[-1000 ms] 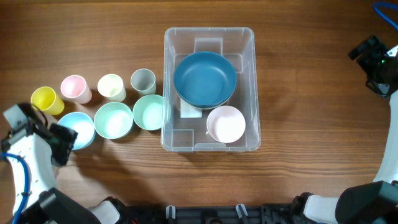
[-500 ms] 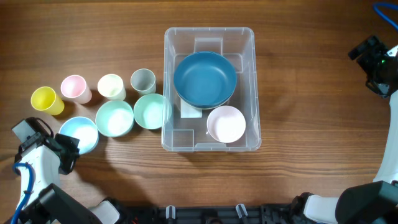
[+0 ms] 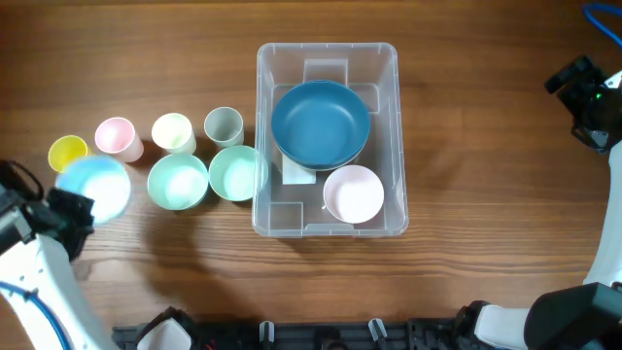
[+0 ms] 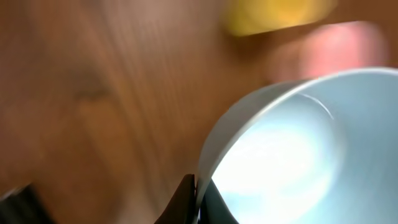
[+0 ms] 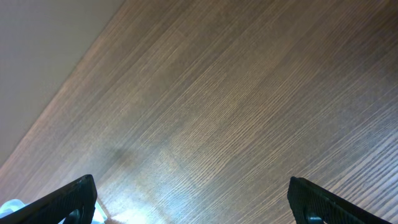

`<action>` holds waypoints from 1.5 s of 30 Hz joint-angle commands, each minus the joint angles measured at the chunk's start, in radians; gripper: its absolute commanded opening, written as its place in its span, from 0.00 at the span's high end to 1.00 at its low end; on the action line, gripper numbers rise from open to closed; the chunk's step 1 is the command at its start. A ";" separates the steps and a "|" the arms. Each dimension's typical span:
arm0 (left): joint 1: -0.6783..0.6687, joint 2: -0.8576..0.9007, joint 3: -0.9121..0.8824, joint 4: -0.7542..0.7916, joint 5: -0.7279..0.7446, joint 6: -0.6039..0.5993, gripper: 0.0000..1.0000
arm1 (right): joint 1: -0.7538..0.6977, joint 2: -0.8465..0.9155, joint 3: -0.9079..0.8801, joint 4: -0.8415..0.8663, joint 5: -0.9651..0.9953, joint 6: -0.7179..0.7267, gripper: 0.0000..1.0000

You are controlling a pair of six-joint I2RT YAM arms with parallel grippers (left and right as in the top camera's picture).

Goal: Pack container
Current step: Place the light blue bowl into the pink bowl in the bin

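Note:
I keep carrying with my left gripper until the bowls nest and then let go, because the opening of the light blue bowl (image 3: 100, 185) is up and the pale pink bowl (image 3: 354, 194) is empty.
The clear plastic container (image 3: 327, 49) stands mid-table and holds a dark blue bowl (image 3: 320, 122) and a pale pink bowl (image 3: 353, 193). My left gripper (image 3: 74, 210) is at the far left, shut on the rim of a light blue bowl (image 3: 94, 187), which is raised off the table. In the left wrist view the left gripper (image 4: 198, 194) pinches the wall of that light blue bowl (image 4: 292, 155); the view is blurred. Far right, apart from everything, my right gripper (image 5: 193, 202) stands open over bare wood.
Left of the container stand a teal bowl (image 3: 178, 182) and a mint bowl (image 3: 236, 174). Behind them is a row of cups: yellow (image 3: 68, 153), pink (image 3: 117, 138), cream (image 3: 173, 133) and grey (image 3: 224, 126). The right arm (image 3: 586, 97) is at the right edge.
My left gripper closed on the light blue bowl's rim, then lifted it straight up. The right arm has not moved.

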 commanded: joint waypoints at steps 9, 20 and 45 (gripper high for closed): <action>-0.898 0.043 0.101 0.294 0.145 0.083 0.96 | 0.004 0.007 0.008 0.002 0.003 0.006 0.00; -1.355 0.442 0.101 0.383 -0.069 0.086 0.96 | 0.004 0.007 0.008 0.002 0.003 0.006 0.00; -1.088 0.210 0.247 0.170 0.117 0.114 0.78 | 0.004 0.007 0.008 0.002 0.003 0.006 0.00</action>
